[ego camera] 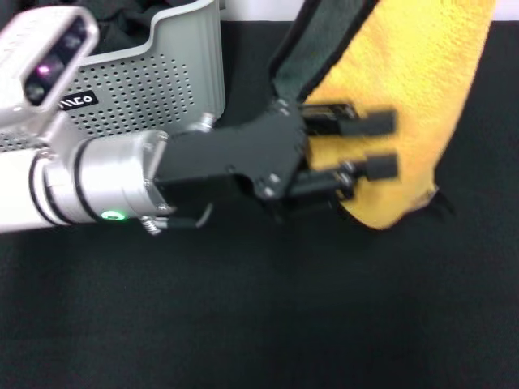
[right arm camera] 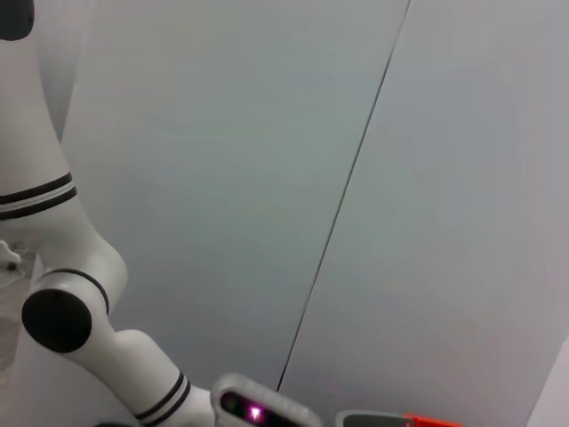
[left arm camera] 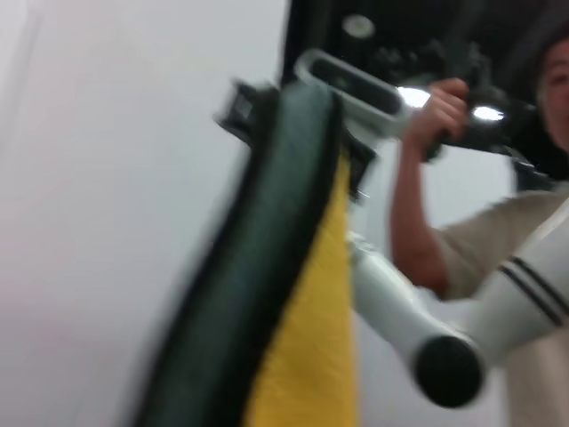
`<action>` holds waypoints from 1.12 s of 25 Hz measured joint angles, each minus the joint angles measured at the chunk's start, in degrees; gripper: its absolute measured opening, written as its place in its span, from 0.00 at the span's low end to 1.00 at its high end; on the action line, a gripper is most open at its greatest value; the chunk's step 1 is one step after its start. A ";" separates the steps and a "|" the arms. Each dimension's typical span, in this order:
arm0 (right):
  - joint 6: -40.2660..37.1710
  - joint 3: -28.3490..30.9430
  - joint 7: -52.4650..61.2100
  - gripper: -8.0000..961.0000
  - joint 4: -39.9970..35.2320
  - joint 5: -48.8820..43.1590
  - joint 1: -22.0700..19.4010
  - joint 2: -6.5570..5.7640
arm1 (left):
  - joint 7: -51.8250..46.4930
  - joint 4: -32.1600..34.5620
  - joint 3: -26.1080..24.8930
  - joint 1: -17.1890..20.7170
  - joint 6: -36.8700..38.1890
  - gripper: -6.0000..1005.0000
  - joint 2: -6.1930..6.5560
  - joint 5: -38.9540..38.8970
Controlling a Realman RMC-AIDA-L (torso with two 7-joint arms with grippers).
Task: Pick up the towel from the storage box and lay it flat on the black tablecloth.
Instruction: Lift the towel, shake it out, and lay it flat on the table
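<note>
My left gripper should back off and bring its open fingers to the towel's dark edging (ego camera: 284,58), because they reach across the towel's yellow side (ego camera: 366,146), past the towel's near edge.
The orange-yellow towel (ego camera: 405,97) with dark edging hangs from above the head view's top right, its lower end just over the black tablecloth (ego camera: 243,316). My left gripper (ego camera: 393,144) reaches in from the left, open, with both fingers (ego camera: 365,123) spread in front of the towel's lower part. In the left wrist view the towel (left arm camera: 302,338) hangs from my right arm's end (left arm camera: 356,84), high up; the right gripper holds its top edge. The light grey storage box (ego camera: 162,81) stands at the back left.
A dark cloth (ego camera: 122,16) lies inside the storage box. A person (left arm camera: 480,240) stands behind the robot's right arm in the left wrist view. The right wrist view shows a pale wall (right arm camera: 311,178) and my left arm (right arm camera: 80,302).
</note>
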 joint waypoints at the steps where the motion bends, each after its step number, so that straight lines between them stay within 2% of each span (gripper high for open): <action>1: 0.09 -0.04 0.00 0.03 -0.16 -0.01 0.01 -0.10 | 0.78 0.14 -0.04 1.06 -0.77 0.44 0.15 -1.49; 5: 0.19 -0.10 0.00 0.03 -0.88 0.00 0.14 -0.32 | 1.34 0.79 -1.92 4.69 -2.68 0.44 0.78 -5.57; 9: 0.20 -0.14 0.00 0.03 -3.12 0.25 0.16 -0.24 | 1.42 0.82 -4.28 5.92 -2.71 0.44 0.98 -5.36; 12: 0.20 -0.13 0.00 0.03 -4.26 0.22 0.16 0.07 | 1.39 0.82 -4.19 5.05 -2.76 0.44 1.02 -3.21; 20: 0.15 0.22 -0.14 0.03 -5.22 -0.17 0.40 0.57 | -1.24 0.82 -3.98 -0.16 -2.55 0.44 0.78 7.26; 24: -0.13 0.85 -0.73 0.03 -5.25 -1.09 0.03 0.48 | -1.26 0.81 -4.27 -0.05 -1.94 0.44 0.93 7.85; 28: -0.18 2.30 -1.22 0.03 -5.14 -2.14 -0.46 1.04 | -1.16 0.81 -4.32 0.31 0.57 0.44 1.08 7.73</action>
